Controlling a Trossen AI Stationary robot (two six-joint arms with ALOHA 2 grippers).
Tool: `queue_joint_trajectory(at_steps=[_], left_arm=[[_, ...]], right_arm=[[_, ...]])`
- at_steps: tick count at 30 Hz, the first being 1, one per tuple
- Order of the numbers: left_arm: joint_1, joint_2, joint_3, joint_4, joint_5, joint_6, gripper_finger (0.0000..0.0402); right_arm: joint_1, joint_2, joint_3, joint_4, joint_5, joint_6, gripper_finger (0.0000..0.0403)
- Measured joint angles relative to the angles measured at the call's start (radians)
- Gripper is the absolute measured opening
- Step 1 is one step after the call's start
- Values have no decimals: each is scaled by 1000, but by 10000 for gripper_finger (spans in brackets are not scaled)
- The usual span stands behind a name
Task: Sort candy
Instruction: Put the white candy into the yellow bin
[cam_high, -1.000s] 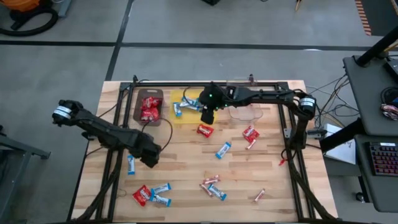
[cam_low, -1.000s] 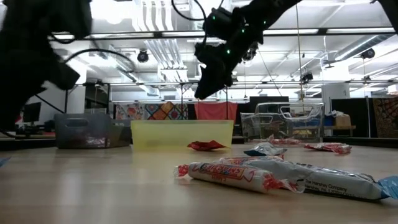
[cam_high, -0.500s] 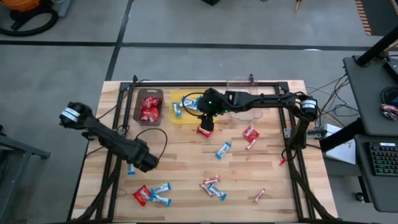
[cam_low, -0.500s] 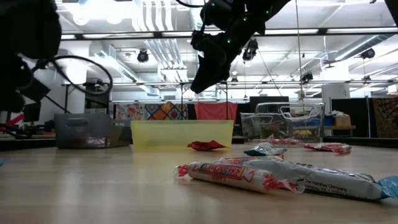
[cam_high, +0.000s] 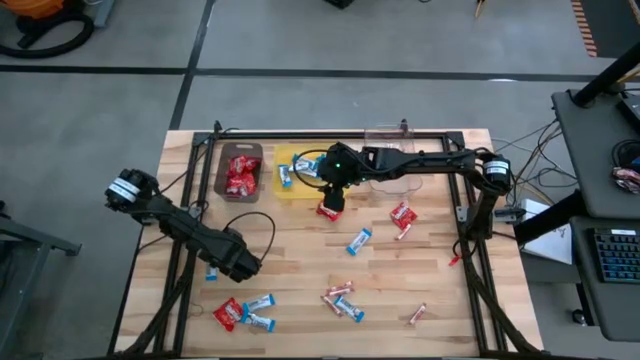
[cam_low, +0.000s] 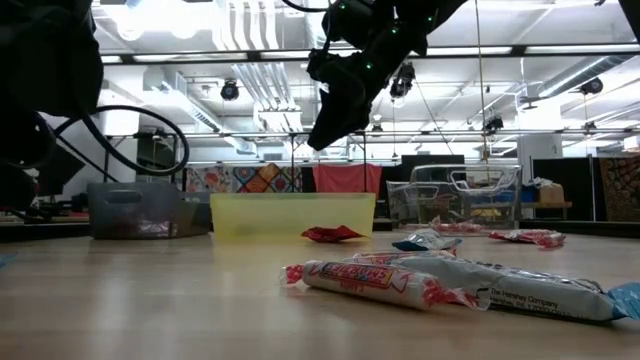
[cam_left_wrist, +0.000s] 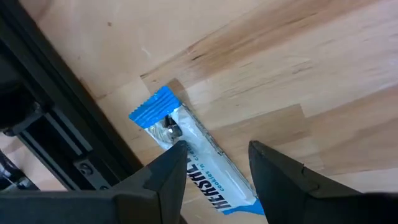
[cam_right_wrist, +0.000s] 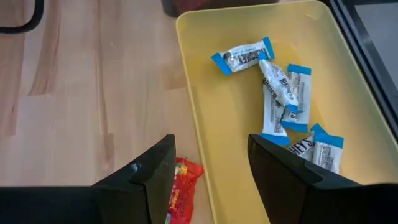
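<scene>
The robot's left gripper should first pull the blue-and-white bar (cam_high: 211, 272) onto open wood (cam_high: 238, 285) and then take it by its end, because the bar lies close along the black frame.
My left gripper (cam_high: 244, 264) (cam_left_wrist: 214, 171) is open and low over the table's near-left part. Its fingers stand on either side of one end of a blue-and-white bar (cam_left_wrist: 186, 158) (cam_high: 211, 270) lying flat on the wood; I cannot tell whether a finger touches it. My right gripper (cam_high: 334, 196) (cam_right_wrist: 208, 180) is open and hangs well above the table (cam_low: 335, 110), beside the yellow bin (cam_high: 300, 170). A red packet (cam_high: 327, 210) (cam_right_wrist: 180, 186) lies flat on the wood under it. The yellow bin (cam_right_wrist: 249, 124) holds several blue-and-white bars (cam_right_wrist: 280, 93).
A brown bin (cam_high: 241, 172) with red packets and a clear bin (cam_high: 395, 180) flank the yellow bin at the far edge. More candy is scattered: a red packet (cam_high: 403, 213), a blue bar (cam_high: 359, 241), sticks (cam_high: 340, 292), a near-left cluster (cam_high: 242, 313). A black frame (cam_high: 465, 215) borders the table.
My left gripper has moved toward the table's near edge and a little to the right, coming over the blue-and-white bar. My right gripper has shifted slightly toward the near edge, from the yellow bin to above the red packet, then held still.
</scene>
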Motion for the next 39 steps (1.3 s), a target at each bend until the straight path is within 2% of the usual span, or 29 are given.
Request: queue_joint_trajectory(at_steps=[5, 11, 15, 18, 22, 24, 29, 32, 36, 39], left_arm=[[-12, -20, 6, 47, -27, 60, 129], [-15, -35, 136, 107, -175, 135, 81], [-19, -36, 209, 97, -230, 145, 72], [-20, -33, 233, 70, -256, 194, 81], [-39, -34, 243, 98, -344, 423, 110], [-47, -34, 238, 106, -362, 485, 129], [-44, -33, 223, 77, -329, 484, 174], [-74, -33, 222, 75, -310, 607, 193], [-119, -33, 211, 71, -318, 789, 200], [-140, -33, 185, 70, -367, 863, 193]], right_arm=[[4, 0, 0, -23, -1, 0, 192], [4, 0, -1, -43, 0, 2, 192], [4, 0, -1, -45, -1, 3, 192], [4, 0, -1, -45, -1, 3, 192], [4, 1, -1, -45, -1, 2, 192], [6, 1, -1, -49, -1, 2, 192], [15, 1, -2, -83, -1, 3, 192], [18, 1, -2, -82, -1, 3, 192], [18, 2, -2, -84, -1, 7, 192], [18, 2, -2, -101, -1, 11, 192]])
